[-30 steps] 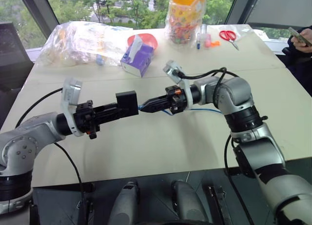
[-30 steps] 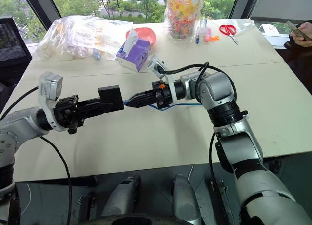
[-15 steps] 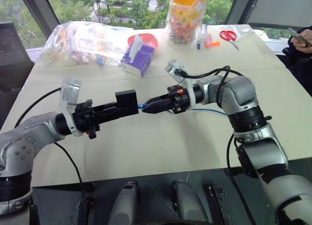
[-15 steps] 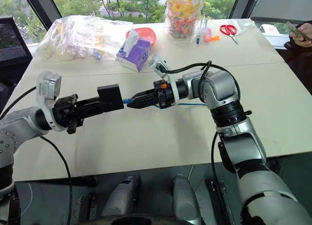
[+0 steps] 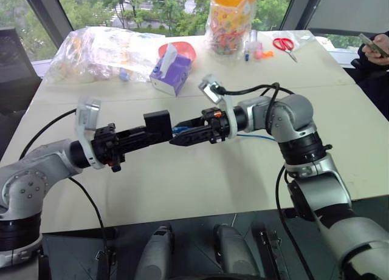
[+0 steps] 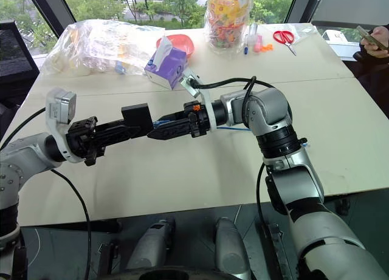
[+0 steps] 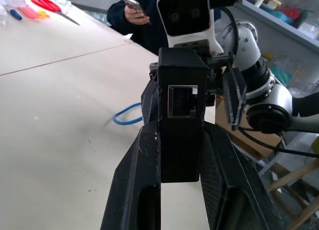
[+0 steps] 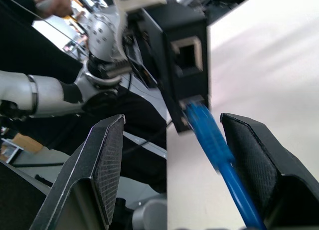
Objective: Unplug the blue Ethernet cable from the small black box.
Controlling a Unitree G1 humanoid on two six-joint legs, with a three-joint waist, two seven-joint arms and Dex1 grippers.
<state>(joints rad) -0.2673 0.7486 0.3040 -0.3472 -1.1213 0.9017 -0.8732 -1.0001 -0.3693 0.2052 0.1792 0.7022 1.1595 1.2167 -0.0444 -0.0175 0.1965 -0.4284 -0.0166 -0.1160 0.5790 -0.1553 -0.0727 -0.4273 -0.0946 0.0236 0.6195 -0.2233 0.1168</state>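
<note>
The robot's right gripper should center both fingers on the plug point(image 8: 203, 127) by the port before it pulls, because the blue Ethernet cable point(image 8: 236, 184) slants toward one of those fingers.
The small black box point(image 5: 158, 123) hangs above the table, with my left gripper point(image 5: 152, 134) shut on it from the left. The blue Ethernet cable point(image 8: 212, 135) runs up into the box's point(image 8: 184, 65) lower port, and its plug sits in that port. My right gripper point(image 5: 177, 136) comes in from the right and is open, one finger on each side of the cable just short of the box. From there the cable point(image 6: 234, 129) trails back under my right forearm onto the table. In the left wrist view a second port on the box point(image 7: 182, 115) is empty.
On the far side of the table are a purple tissue box point(image 5: 172, 70), a red bowl point(image 5: 182, 48), a crumpled plastic bag point(image 5: 100, 46), a tall jar of sweets point(image 5: 231, 19) and red scissors point(image 5: 284, 45). A person's hands hold a phone point(image 5: 374, 48) at the far right.
My right gripper has gone from shut on the cable to open around it, close to the box. The left arm and the box have stayed where they were.
</note>
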